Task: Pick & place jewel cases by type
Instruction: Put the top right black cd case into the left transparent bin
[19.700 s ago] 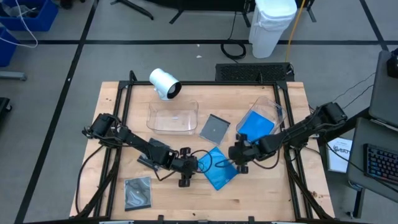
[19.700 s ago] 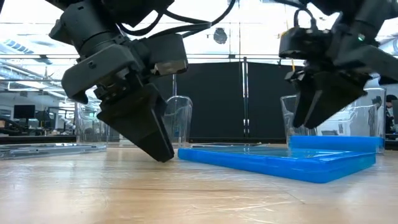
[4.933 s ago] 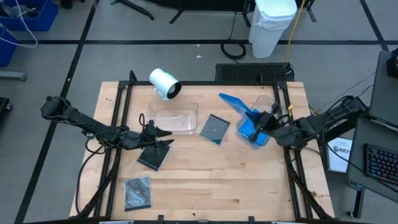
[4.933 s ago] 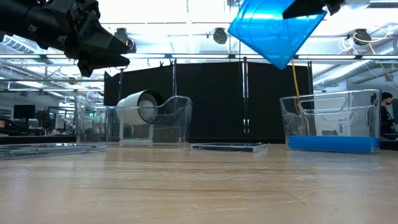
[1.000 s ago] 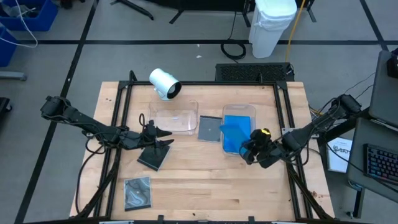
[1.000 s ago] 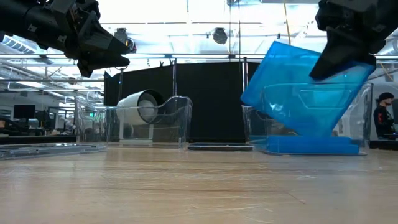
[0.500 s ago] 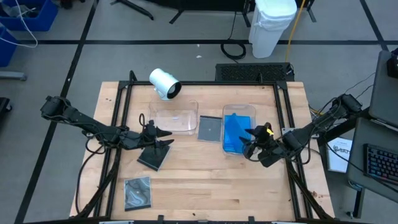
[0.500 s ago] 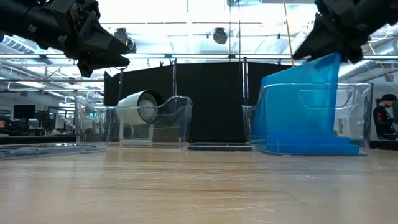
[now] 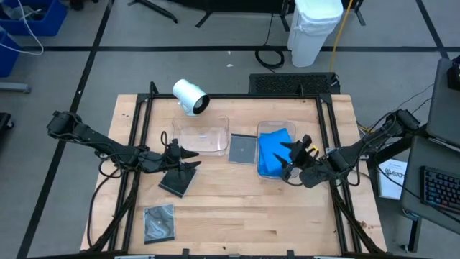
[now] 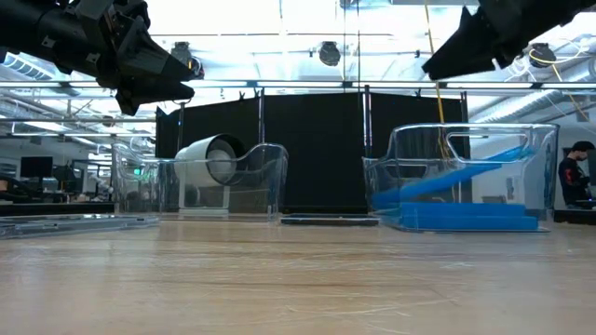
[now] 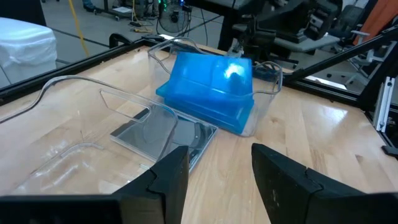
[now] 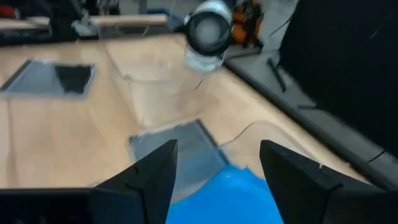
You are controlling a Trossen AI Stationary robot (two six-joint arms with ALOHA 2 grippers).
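Observation:
The dark jewel case rests flat in the narrow gap (image 9: pixel 243 149) between the clear trays, so my right gripper should first close and slide it to the open front (image 9: pixel 251 206).
A blue jewel case (image 9: pixel 274 150) lies slanted inside the right clear tray (image 9: pixel 277 126). Its low edge rests on the blue cases (image 10: pixel 461 216) stacked there, and its high edge (image 10: pixel 517 153) leans toward the tray's wall. My right gripper (image 9: pixel 291 155) hovers open just above it (image 12: pixel 214 162) and touches nothing. A dark jewel case (image 9: pixel 243 147) lies flat between the two trays. Another dark case (image 9: pixel 177 181) lies on the table under my left gripper (image 9: pixel 188 157), which hangs open above the table (image 11: pixel 217 162). A grey case (image 9: pixel 159 221) lies near the front left.
The left clear tray (image 9: pixel 200 137) holds no case. A white cylinder (image 9: pixel 189 96) lies on its side behind it at the far edge. Black frame rails (image 9: pixel 136 144) run along the table's left and right sides.
My right gripper has opened and let go of the blue case, then risen a little and rolled its wrist. The case first stood steeply on edge in the right tray. It has since fallen over and now lies slanted on the blue stack.

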